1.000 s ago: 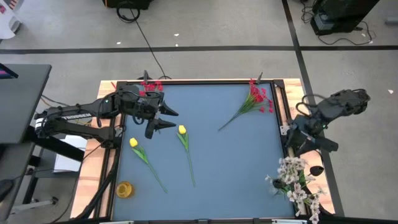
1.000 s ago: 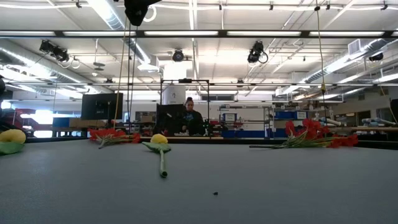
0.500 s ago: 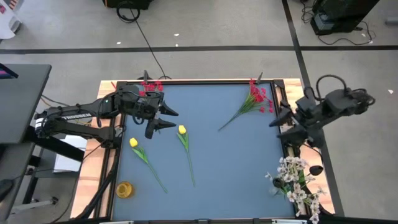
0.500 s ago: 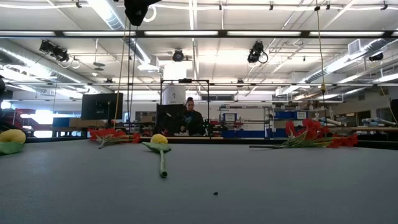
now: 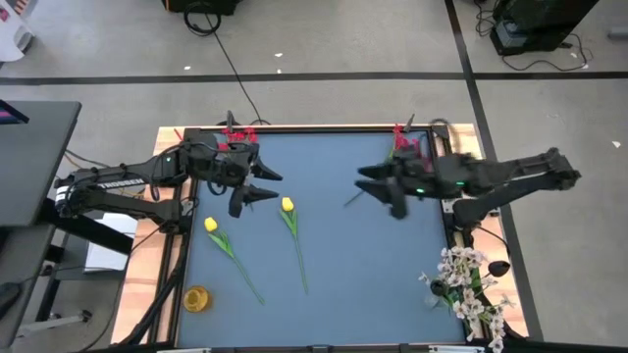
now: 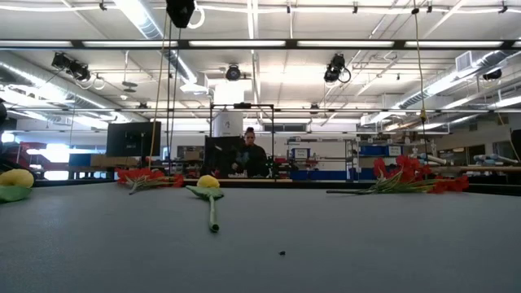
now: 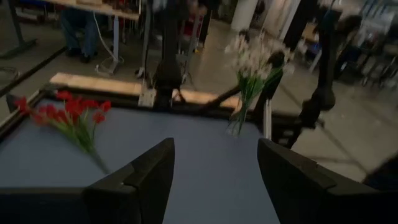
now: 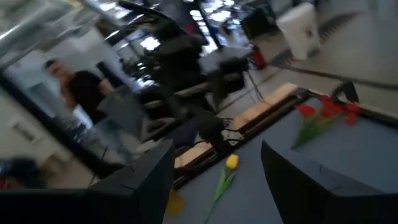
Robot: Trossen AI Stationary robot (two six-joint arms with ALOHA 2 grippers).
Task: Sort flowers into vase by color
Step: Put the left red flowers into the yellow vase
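My left gripper is pointing level across the mat, past the red bunch of flowers (image 5: 240,136) next to it. I should pull back, tilt the gripper down and grab the bunch's stems (image 6: 140,186).
Two yellow tulips (image 5: 287,205) (image 5: 210,226) lie flat on the blue mat left of centre. One red bunch (image 5: 238,137) lies at the far left corner. A second red bunch (image 5: 399,147) lies far right, with its stalk pointing toward the centre. White sprays (image 5: 466,286) stand upright at the near right corner. My left gripper (image 5: 260,186) is open and hovers between the far-left red bunch and the nearer tulip. My right gripper (image 5: 373,186) is open and blurred, above the stalk of the far-right red bunch. In the right wrist view its fingers frame a tulip (image 8: 231,163).
A small yellow vase (image 5: 196,298) stands near the near left corner. The mat's wooden rim (image 5: 294,126) runs along the far edge. Bare mat lies in the middle and near right. A person (image 6: 249,155) sits in the room beyond the far edge.
My right arm has swung from outside the table's right edge toward the left and now reaches out over the mat, with its gripper above the far-right red bunch's stalk. The left arm and all the flowers have stayed where they were.
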